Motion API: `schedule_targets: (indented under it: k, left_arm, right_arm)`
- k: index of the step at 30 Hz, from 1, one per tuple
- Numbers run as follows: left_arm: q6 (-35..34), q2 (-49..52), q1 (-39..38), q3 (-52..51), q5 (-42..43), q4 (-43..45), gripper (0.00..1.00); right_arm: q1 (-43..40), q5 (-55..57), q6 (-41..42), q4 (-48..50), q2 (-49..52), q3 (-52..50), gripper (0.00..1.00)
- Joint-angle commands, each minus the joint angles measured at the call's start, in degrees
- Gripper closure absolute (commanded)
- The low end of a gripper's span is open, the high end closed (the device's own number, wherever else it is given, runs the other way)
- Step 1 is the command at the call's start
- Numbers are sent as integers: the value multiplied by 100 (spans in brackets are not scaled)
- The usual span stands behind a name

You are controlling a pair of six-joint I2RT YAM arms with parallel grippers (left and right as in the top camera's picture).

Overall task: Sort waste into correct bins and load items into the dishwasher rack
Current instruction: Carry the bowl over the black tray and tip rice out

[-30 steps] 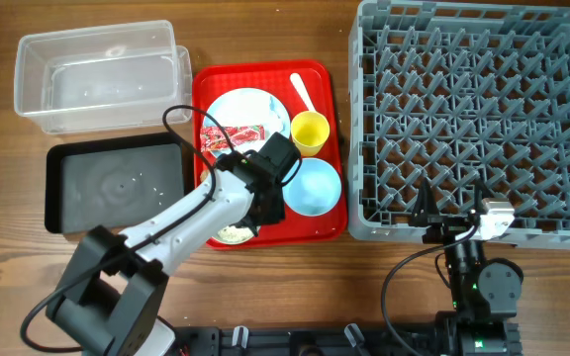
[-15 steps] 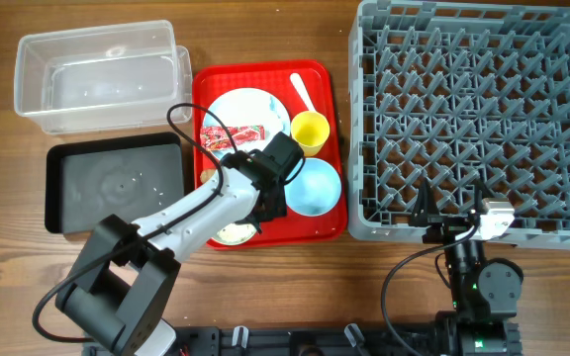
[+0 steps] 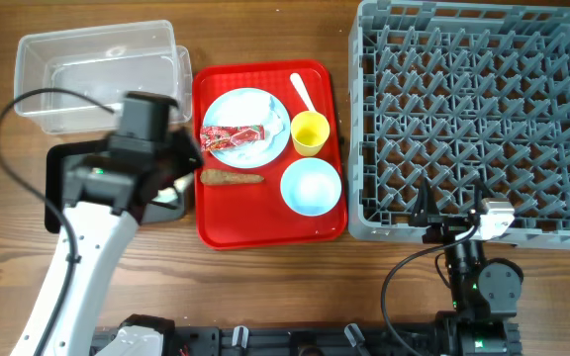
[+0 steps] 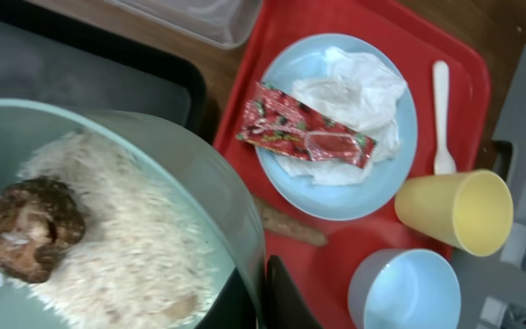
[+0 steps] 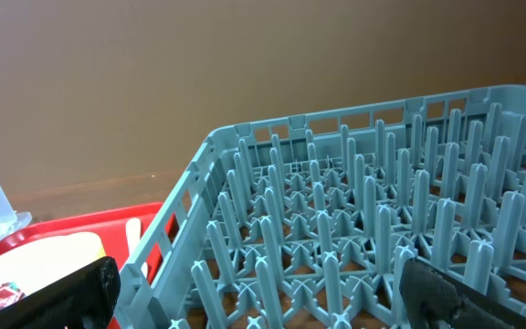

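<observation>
The pale mint bowl has white rice and a brown chunk [image 4: 121, 215] in it. Next, my left gripper empties it out over the black tray [image 3: 71, 170] before it loads the bowl.
My left gripper [image 4: 265, 279] is shut on the rim of a pale mint bowl [image 4: 231, 210] holding white rice [image 4: 126, 238] and a brown chunk [image 4: 27, 228]. Overhead, that gripper [image 3: 178, 176] hangs over the right end of the black tray [image 3: 67, 193]. On the red serving tray [image 3: 265, 229] lie a blue plate [image 3: 236, 107] with the red wrapper [image 3: 233, 133] and tissue [image 3: 271, 123], a brown stick [image 3: 231, 178], a yellow cup [image 3: 310, 133], a second bowl [image 3: 311, 186] and a white spoon [image 3: 302, 91]. My right gripper [image 5: 263, 306] stands open at the grey rack [image 3: 473, 119].
The clear tub [image 3: 97, 74] sits behind the black tray, at the table's back left. The rack fills the right half of the table, its front wall just ahead of the right gripper [image 3: 450, 220]. Bare wood lies in front of both trays.
My left gripper shut on the rice bowl's rim, lifted it off the red tray and carried it left over the black tray. The right arm has not moved.
</observation>
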Motion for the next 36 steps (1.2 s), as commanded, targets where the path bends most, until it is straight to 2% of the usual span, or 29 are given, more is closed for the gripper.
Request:
schedule_targets:
  k: [1, 3, 5, 10, 13, 20, 26, 28, 32, 36]
  left_arm:
    - [986, 234, 2079, -11, 1613, 146, 96]
    - [1252, 509, 2861, -11, 2153, 341, 96]
    - [1539, 1003, 3764, -11, 3171, 566, 96]
    - [1965, 2000, 4612, -11, 4684, 918, 96]
    - [2013, 2402, 4653, -11, 4778, 1021, 96]
    - [3069, 2618, 4666, -13, 6483, 809, 96]
    - [3453, 2621, 4837, -46, 6706, 527, 96]
    - [3803, 2621, 5003, -103, 7208, 367, 96]
    - [4006, 2621, 5455, -295, 7536, 352, 96]
    - [4496, 2621, 5783, -645, 8258, 400, 96]
  right_arm:
    - [-28, -87, 42, 11, -24, -9, 0]
    - [-28, -90, 44, 11, -24, -9, 0]
    - [-28, -87, 42, 11, -24, -9, 0]
    - [-28, -90, 44, 11, -24, -9, 0]
    - [-28, -90, 42, 11, -24, -9, 0]
    - [-28, -90, 44, 11, -24, -9, 0]
    - [-28, -90, 42, 11, -24, -9, 0]
    - [-28, -87, 42, 11, -24, -9, 0]
    - [-28, -90, 44, 11, -24, -9, 0]
    - [-28, -90, 42, 11, -24, -9, 0]
